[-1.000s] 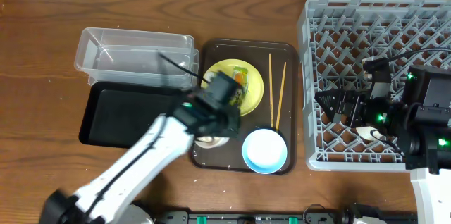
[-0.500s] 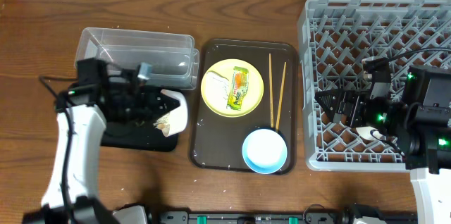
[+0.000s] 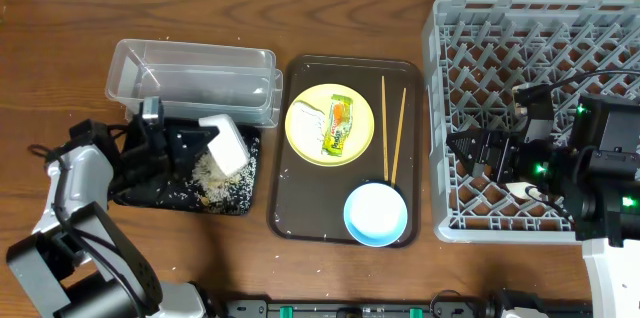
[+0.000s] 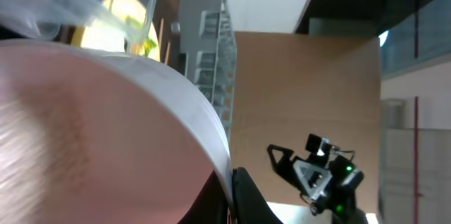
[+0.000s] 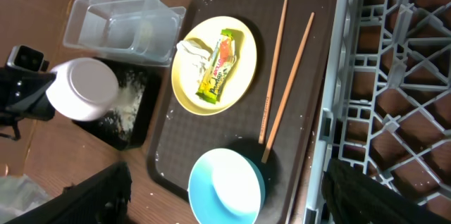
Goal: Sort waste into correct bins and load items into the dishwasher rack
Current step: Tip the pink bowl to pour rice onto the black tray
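Observation:
I should now carry the white bowl with my left gripper to the spot (image 3: 306, 196) beside the light-blue bowl until the white bowl stands upright, because that spot is free and there is rice in the black tray (image 3: 216, 187).
My left gripper (image 3: 190, 141) is shut on the rim of the small white bowl (image 3: 226, 146) and holds it tipped on its side over the black tray (image 3: 135, 158). Loose rice grains (image 3: 208, 178) lie scattered in that tray. In the left wrist view the white bowl (image 4: 106, 111) fills the lower left of the frame, with the jaws (image 4: 232, 192) on its rim. The pale-yellow plate (image 3: 362, 118) holds the snack wrapper (image 3: 340, 126) and the tissue (image 3: 305, 116). Two chopsticks (image 3: 385, 123) and the light-blue bowl (image 3: 375, 213) lie beside it. My right gripper (image 3: 458, 145) is open and empty over the rack's (image 3: 530, 38) left side.
The clear tub (image 3: 190, 78) stands behind the black tray. The plate, chopsticks and blue bowl sit on a dark brown serving tray (image 3: 300, 208). The right wrist view shows the blue bowl (image 5: 225, 185) between the open fingers (image 5: 229, 206) and the rack edge (image 5: 338, 76).
My left arm carried the white bowl off the serving tray, leftward over the black tray, and tipped it; rice now lies in the tray. The right arm has not moved.

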Controlling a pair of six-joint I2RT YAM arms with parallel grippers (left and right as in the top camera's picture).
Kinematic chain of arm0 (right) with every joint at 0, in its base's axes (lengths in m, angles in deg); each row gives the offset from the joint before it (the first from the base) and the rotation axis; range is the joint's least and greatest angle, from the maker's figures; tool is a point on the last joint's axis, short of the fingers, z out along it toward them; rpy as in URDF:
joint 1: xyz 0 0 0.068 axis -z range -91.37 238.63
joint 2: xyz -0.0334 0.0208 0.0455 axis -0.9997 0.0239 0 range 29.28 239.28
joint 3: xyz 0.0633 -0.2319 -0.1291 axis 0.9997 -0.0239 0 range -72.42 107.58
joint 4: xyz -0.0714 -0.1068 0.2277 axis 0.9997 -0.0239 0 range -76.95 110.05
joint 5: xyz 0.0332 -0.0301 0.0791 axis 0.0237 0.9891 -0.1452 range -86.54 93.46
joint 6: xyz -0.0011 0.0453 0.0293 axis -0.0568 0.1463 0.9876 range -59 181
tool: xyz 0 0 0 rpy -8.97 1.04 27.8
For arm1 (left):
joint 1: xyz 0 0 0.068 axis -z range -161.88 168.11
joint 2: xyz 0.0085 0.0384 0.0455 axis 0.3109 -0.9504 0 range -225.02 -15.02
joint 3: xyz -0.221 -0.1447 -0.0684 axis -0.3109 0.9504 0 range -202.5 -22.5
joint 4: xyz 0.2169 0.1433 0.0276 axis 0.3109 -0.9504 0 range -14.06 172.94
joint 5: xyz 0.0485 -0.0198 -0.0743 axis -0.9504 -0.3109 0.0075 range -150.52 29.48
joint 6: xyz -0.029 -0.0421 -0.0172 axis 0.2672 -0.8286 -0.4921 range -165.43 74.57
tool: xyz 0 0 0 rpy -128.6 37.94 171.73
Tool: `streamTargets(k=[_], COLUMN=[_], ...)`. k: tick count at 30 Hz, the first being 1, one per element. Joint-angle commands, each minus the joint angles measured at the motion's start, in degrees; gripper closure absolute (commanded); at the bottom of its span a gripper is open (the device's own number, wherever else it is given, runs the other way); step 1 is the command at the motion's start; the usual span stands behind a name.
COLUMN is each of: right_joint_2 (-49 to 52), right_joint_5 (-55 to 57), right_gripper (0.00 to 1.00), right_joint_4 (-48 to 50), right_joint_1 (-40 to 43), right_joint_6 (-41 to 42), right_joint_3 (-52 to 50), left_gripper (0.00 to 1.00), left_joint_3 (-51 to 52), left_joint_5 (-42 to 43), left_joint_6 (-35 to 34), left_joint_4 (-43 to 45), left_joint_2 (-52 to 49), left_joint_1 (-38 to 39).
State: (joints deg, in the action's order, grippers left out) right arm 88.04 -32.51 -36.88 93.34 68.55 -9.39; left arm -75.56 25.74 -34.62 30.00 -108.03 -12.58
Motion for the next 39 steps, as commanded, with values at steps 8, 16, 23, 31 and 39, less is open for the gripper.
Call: streamTargets(k=[8, 16, 23, 31, 39], right_joint_2=[0.1, 0.1, 0.1, 0.1, 0.1], right_joint_5=[0.2, 0.2, 0.2, 0.1, 0.2], right_gripper=[0.14, 0.15, 0.14, 0.14, 0.14], right_joint_4=[-0.7, -0.6, -0.5, -0.8, -0.5], right_joint_1=[-1.0, -1.0, -1.0, -1.0, -1.0], right_joint_6=[-1.0, -1.0, -1.0, -1.0, -1.0], right_joint_3=[0.9, 0.9, 0.9, 0.9, 0.9], left_gripper=[0.94, 0.94, 0.94, 0.94, 0.94], left_joint_3=[-0.2, -0.7, -0.7, -0.9, -1.1], left_joint_5=[-8.8, -9.4, 1.7, -1.7, -27.0], left_joint_6=[-3.0, -5.5, 1.4, -2.0, -11.4], left_joint_4=[2.7, 1.7, -3.5, -2.9, -3.7], left_joint_2=[0.1, 0.4, 0.8, 2.6, 16.9], left_joint_1=[-1.4, -0.6, 1.6, 3.1, 17.4])
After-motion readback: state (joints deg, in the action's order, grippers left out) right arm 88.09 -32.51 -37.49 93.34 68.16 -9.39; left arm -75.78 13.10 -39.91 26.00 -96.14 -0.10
